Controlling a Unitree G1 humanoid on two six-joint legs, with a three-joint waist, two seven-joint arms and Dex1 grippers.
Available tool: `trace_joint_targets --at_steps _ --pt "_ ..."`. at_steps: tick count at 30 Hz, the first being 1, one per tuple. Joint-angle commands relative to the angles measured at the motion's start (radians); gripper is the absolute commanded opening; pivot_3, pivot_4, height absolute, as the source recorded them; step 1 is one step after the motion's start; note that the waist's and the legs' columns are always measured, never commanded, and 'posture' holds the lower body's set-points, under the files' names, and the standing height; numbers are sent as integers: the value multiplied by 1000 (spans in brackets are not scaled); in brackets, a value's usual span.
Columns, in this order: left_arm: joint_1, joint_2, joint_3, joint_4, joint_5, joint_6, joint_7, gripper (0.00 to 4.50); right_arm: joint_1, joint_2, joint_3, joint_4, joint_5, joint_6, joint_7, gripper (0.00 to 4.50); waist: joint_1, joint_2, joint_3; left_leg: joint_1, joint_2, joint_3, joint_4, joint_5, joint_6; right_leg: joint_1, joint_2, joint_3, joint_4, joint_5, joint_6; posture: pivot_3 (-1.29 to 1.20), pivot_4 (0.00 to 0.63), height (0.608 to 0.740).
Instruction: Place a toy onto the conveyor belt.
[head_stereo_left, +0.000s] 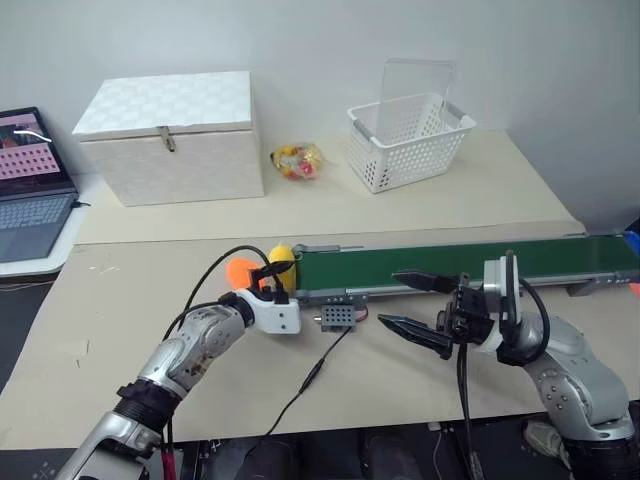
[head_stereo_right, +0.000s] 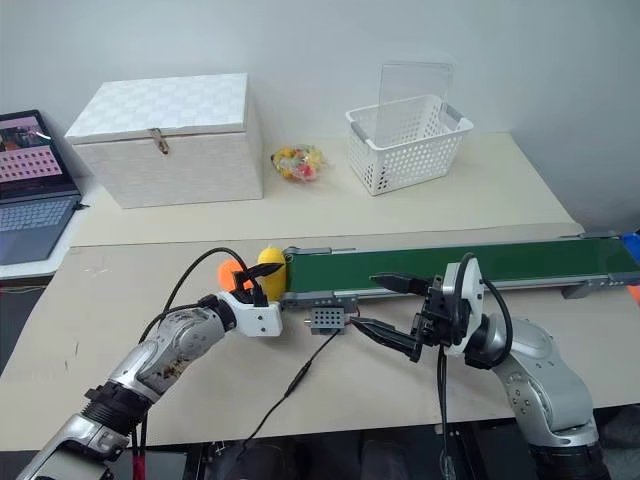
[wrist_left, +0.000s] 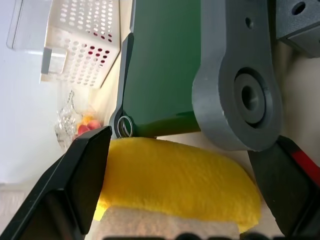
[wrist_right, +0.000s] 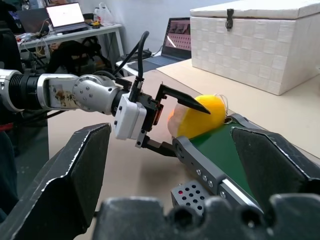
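Note:
I should back my left gripper off, turn it and pinch the toy's narrow sides (head_stereo_right: 274, 282), because the yellow plush toy (head_stereo_right: 273, 263) lies lengthwise across my left gripper's fingers at the belt's end.
The yellow plush toy (head_stereo_left: 283, 257) lies against the left end of the dark green conveyor belt (head_stereo_left: 450, 262). My left gripper (head_stereo_left: 278, 275) is open, with one finger on each side of the toy. In the left wrist view the toy (wrist_left: 175, 180) spans most of the gap between the two black fingers (wrist_left: 75, 185), just past the belt's end roller. My right gripper (head_stereo_left: 420, 305) hangs open and empty over the table in front of the belt's middle, pointing toward the left gripper. From the right wrist view I see the toy (wrist_right: 200, 117) between the left gripper's fingers.
An orange plush toy (head_stereo_left: 240, 270) sits just left of the yellow one. The grey motor box (head_stereo_left: 337, 315) and its cable (head_stereo_left: 310, 380) lie in front of the belt. At the back stand a white box (head_stereo_left: 170, 135), a bag of sweets (head_stereo_left: 297, 160), a white basket (head_stereo_left: 410, 140) and a laptop (head_stereo_left: 30, 185).

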Motion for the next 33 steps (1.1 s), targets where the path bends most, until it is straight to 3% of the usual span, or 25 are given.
trace_joint_targets --at_steps 1,7,12,15,20,29,33 --pt "64 1 89 -128 -126 27 -31 4443 -3 -12 -12 -27 6 2 0 4500 -3 0 0 0 0 0 0 0 0 0 0 0 0 0 0 0 150 740" --pt "244 -105 292 -389 -791 563 -308 4443 2 -19 -9 -27 7 3 4 4500 -2 0 0 0 0 0 0 -1 2 -1 0 0 1 0 0 0 150 740" --pt "231 -156 460 -399 -1030 771 -268 4443 -4 -22 -3 -20 5 2 9 4500 -3 0 0 1 1 0 2 -1 2 0 1 -1 3 0 0 0 150 740" --pt "191 -203 519 -376 -1092 844 -195 4443 -13 -24 3 -9 0 1 15 4500 -3 0 0 4 1 0 2 -1 2 3 2 0 3 1 -1 0 150 740" --pt "140 -251 527 -320 -1069 834 -122 4443 -22 -25 7 0 -6 -3 19 4500 -3 0 0 7 1 0 2 1 -1 6 2 0 1 1 -1 0 150 740" --pt "5 -335 524 -163 -1098 825 -117 4443 -13 -26 2 -7 -5 -3 17 4500 0 0 0 6 0 1 2 1 -1 5 2 1 1 1 -1 0 150 740" --pt "-43 -348 487 -61 -1048 806 -115 4443 -12 -26 -3 -10 -5 -4 10 4500 -2 0 0 6 0 1 2 1 -1 5 2 1 1 1 -2 0 150 740"
